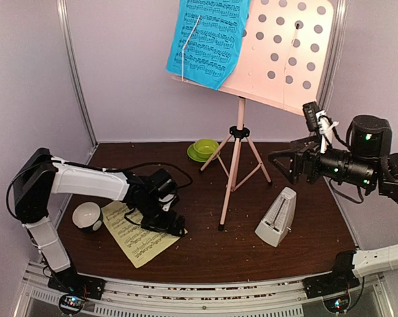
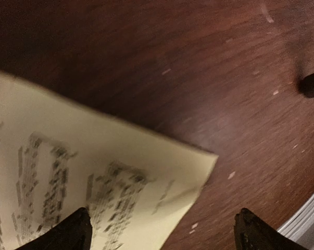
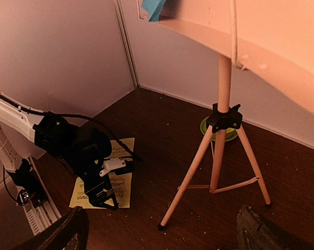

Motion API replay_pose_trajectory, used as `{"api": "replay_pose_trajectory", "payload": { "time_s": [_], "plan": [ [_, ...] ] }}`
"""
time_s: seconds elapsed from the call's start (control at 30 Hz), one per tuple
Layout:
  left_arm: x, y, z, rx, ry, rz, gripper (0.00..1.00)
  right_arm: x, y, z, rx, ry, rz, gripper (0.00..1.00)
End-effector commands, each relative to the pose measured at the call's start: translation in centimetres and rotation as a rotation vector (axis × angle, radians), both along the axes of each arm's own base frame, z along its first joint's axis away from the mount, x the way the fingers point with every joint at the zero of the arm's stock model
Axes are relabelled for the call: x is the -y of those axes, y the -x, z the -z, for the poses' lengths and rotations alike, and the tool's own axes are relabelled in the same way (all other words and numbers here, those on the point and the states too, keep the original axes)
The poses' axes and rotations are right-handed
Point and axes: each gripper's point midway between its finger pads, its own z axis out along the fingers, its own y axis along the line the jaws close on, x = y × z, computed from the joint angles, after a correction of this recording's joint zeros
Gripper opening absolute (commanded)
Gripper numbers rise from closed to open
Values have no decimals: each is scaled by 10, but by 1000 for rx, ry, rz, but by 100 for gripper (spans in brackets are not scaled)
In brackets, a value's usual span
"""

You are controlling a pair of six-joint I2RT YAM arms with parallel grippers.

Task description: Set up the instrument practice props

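Note:
I can see the pale-yellow page beside the cup, far from my right gripper, so I should move my left gripper back over the page (image 1: pixel 135 243) and slide the page toward the metronome.
The pink music stand (image 1: pixel 284 46) stands mid-table on its tripod legs (image 3: pixel 214 156). A blue sheet-music page (image 1: pixel 208 36) rests on the left half of its desk. A pale-yellow page (image 1: pixel 136 239) lies flat at the front left. My left gripper (image 1: pixel 175 229) hovers low over that page's right corner (image 2: pixel 198 161), open, one finger above the paper and the other above bare wood. The white pyramid metronome (image 1: pixel 276 218) stands at the front right. My right gripper (image 1: pixel 281 162) hangs open in the air to the right of the stand, holding nothing.
A green bowl on a saucer (image 1: pixel 203 149) sits behind the tripod near the back wall. A small white-and-black cup (image 1: pixel 86 216) stands just left of the yellow page. One black-tipped tripod foot (image 2: pixel 312 83) is planted right of the left gripper. Walls enclose the table.

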Motion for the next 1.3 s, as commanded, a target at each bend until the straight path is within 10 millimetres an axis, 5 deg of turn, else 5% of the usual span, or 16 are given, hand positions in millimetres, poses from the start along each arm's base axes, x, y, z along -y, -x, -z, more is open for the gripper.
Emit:
{"api": "replay_pose_trajectory", "payload": {
  "time_s": [0.0, 0.13, 0.23, 0.33, 0.6, 0.77, 0.9, 1.1, 1.27],
  "plan": [
    [76, -22, -21, 42, 149, 47, 98, -10, 4, 23, -74, -21, -22, 100],
    [116, -43, -57, 102, 264, 70, 98, -16, 6, 38, -93, 5, -41, 100],
    [109, -47, -86, 160, 302, 75, 98, -19, 10, 45, -100, 27, -59, 100],
    [68, -52, -95, 178, 280, 29, 98, -24, 15, 50, -104, 45, -81, 100],
    [-85, -64, -69, 178, 55, -216, 98, -54, 34, 75, -131, 126, -168, 100],
    [-121, -68, -38, 150, -99, -240, 98, -78, 43, 92, -149, 192, -203, 100],
    [-126, -71, -24, 141, -146, -255, 97, -82, 39, 93, -147, 204, -179, 100],
    [-108, -63, 8, 116, -185, -189, 96, -88, 36, 98, -148, 226, -174, 100],
    [-67, -51, 22, 103, -142, -129, 94, -88, 32, 106, -145, 250, -156, 100]
  ]
}}
